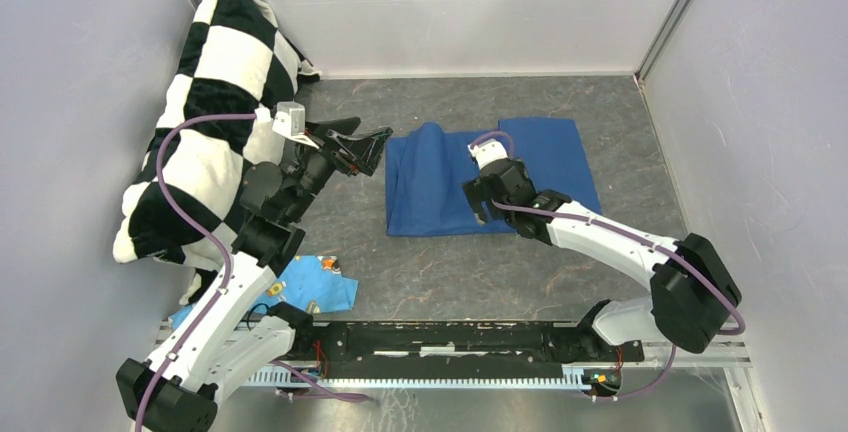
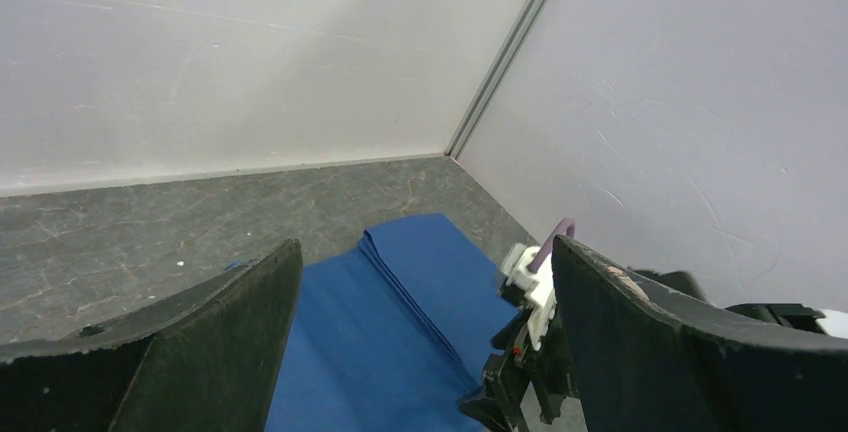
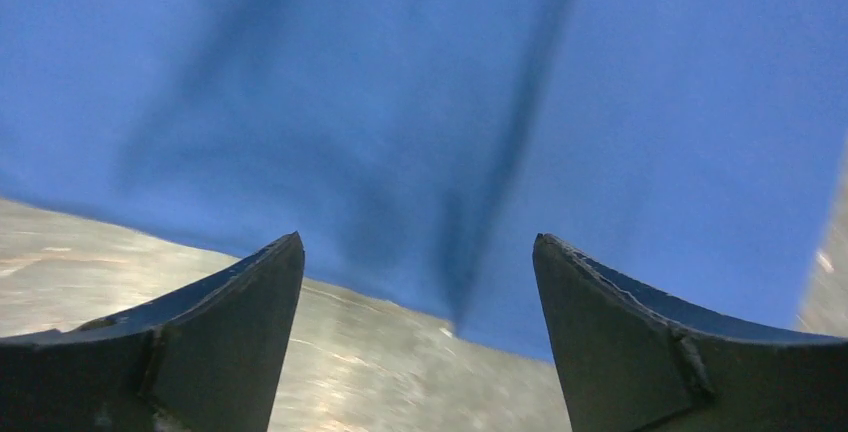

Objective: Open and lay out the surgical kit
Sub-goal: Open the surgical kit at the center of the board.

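Note:
The wrap's flap (image 1: pixel 551 151) is folded over and the wrap's bunched fold (image 1: pixel 425 177) is loose. My left gripper should hold the bunched fold still before my right gripper opens the flap.
The surgical kit (image 1: pixel 440 187) is a dark blue cloth wrap lying folded on the grey table, bunched into a ridge on its left half. My left gripper (image 1: pixel 368 152) hovers just left of the wrap, open and empty. In the left wrist view its fingers (image 2: pixel 428 244) frame the wrap (image 2: pixel 380 322) and my right gripper (image 2: pixel 520 372). My right gripper (image 1: pixel 480 210) sits at the wrap's near edge. In the right wrist view it (image 3: pixel 418 242) is open, with nothing between its fingers, and the blue cloth (image 3: pixel 400 102) is right ahead, its edge on the table.
A black-and-white checkered pillow (image 1: pixel 210 102) leans in the back left corner, behind my left arm. A light blue patterned scrap (image 1: pixel 315 282) lies near the left arm's base. Walls close in the back and both sides. A black rail (image 1: pixel 440 337) runs along the near edge.

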You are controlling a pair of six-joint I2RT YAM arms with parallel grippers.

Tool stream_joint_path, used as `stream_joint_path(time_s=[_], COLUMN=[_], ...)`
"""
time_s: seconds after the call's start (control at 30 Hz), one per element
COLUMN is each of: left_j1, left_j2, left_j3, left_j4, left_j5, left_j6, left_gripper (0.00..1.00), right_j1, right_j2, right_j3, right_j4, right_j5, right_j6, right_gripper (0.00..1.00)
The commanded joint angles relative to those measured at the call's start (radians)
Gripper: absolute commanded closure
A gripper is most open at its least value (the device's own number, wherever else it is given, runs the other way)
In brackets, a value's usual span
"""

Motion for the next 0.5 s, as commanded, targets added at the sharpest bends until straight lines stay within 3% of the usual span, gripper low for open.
stream_joint_path(time_s=[0.0, 0.1, 0.2, 0.47], left_j1=[0.000, 0.000, 0.000, 0.001], left_j2=[0.005, 0.020, 0.069, 0.340], left_j3=[0.008, 0.009, 0.032, 0.194], left_j4=[0.028, 0.021, -0.036, -0.298], left_j5=[0.006, 0.000, -0.026, -0.021], left_j6=[-0.021, -0.029, -0.038, -0.051], left_gripper=[0.00, 0.00, 0.00, 0.08], right_j1=[0.027, 0.063, 0.072, 0.072], right_j2=[0.038, 0.079, 0.072, 0.046], right_j3=[-0.037, -0.029, -0.034, -0.058], right_j4=[-0.232, -0.272, -0.251, -0.173], right_j5=[0.369, 0.449, 0.430, 0.444], right_j6=[-0.035, -0.019, -0.012, -0.029], right_gripper=[0.07, 0.07, 0.07, 0.16])
